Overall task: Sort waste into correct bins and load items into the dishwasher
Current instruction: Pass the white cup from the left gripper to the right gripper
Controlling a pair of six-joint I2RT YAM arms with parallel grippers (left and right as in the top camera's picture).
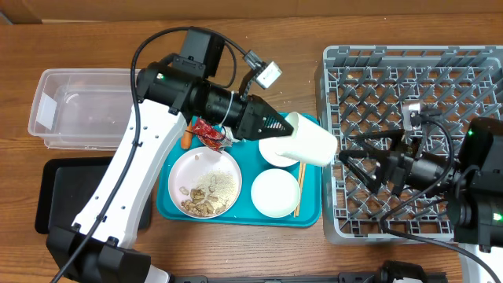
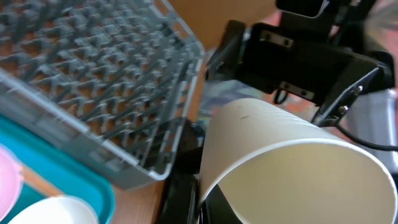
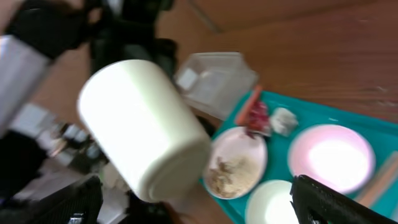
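Observation:
The white cup's rim (image 1: 293, 132) is in my left gripper, short of the grey dish rack. Next, my right gripper takes the cup's loose end (image 1: 329, 150) and loads the cup into the rack.
My left gripper (image 1: 284, 126) is shut on the rim of a white cup (image 1: 308, 141) and holds it on its side above the teal tray's right end; the cup fills the lower right of the left wrist view (image 2: 280, 162). My right gripper (image 1: 355, 161) is open and empty over the grey dish rack's (image 1: 416, 71) left edge, facing the cup (image 3: 143, 124). On the tray lie a white plate (image 1: 204, 182) with beige scraps, a white and a pink bowl, chopsticks (image 1: 299, 189), a red wrapper (image 1: 211, 134), a carrot (image 1: 186, 139) and a white tissue (image 3: 283, 118).
The teal tray (image 1: 169, 206) sits at the table's middle. A clear tub (image 1: 78, 106) stands at the far left. A black tray (image 1: 55, 196) lies in front of it, partly under the left arm. The dish rack fills the right side.

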